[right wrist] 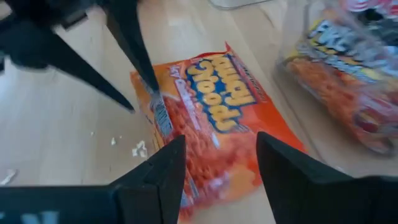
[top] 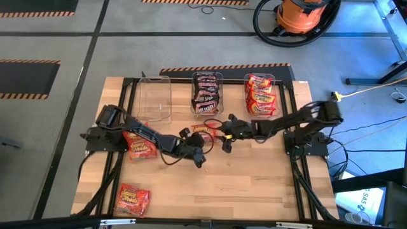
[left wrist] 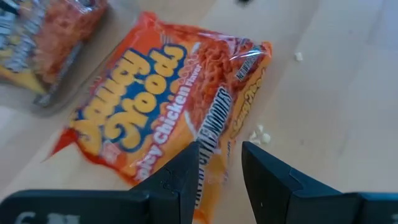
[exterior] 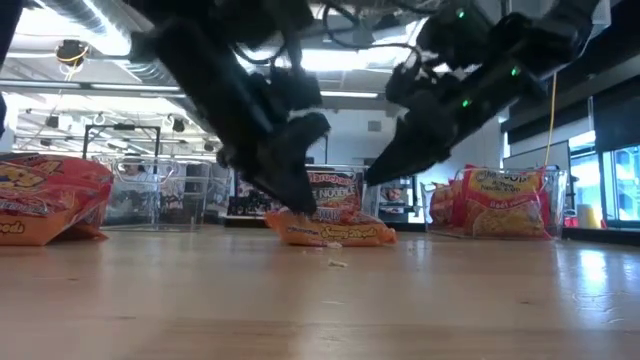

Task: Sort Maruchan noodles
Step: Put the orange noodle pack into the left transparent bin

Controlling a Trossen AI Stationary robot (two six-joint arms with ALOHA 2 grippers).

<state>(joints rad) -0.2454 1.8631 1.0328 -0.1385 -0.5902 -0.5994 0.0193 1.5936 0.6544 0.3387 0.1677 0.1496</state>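
Observation:
The orange packet is lying flat and my left gripper is at its edge [right wrist: 148, 112], so next my right gripper raises the packet's other end [right wrist: 277, 130] and passes the packet over.
An orange Maruchan noodle packet [top: 202, 129] lies flat on the table's middle, just before the bins. My left gripper [left wrist: 217, 152] comes at it from the left, slanting down and open. One fingertip is at the packet's near-left edge and the other is over the bare wood beside it. My right gripper [right wrist: 221, 146] hovers open above the packet's right end [exterior: 375, 232], apart from it. Two more orange-red packets [top: 140, 145] [top: 132, 197] lie on the table's left side. My left gripper has one fingertip [right wrist: 151, 84] at the packet's edge [right wrist: 157, 102] near its left corner, slanting down from the table's left. Whether it touches the packet I cannot tell. The packet lies flat on the wood.
Three clear bins stand along the far edge: an empty one at the left [top: 154, 98], a middle one holding dark packets [top: 206, 92], and a right one holding red packets [top: 261, 95]. Noodle crumbs [exterior: 335, 263] lie near the packet. Open wood lies toward the near edge.

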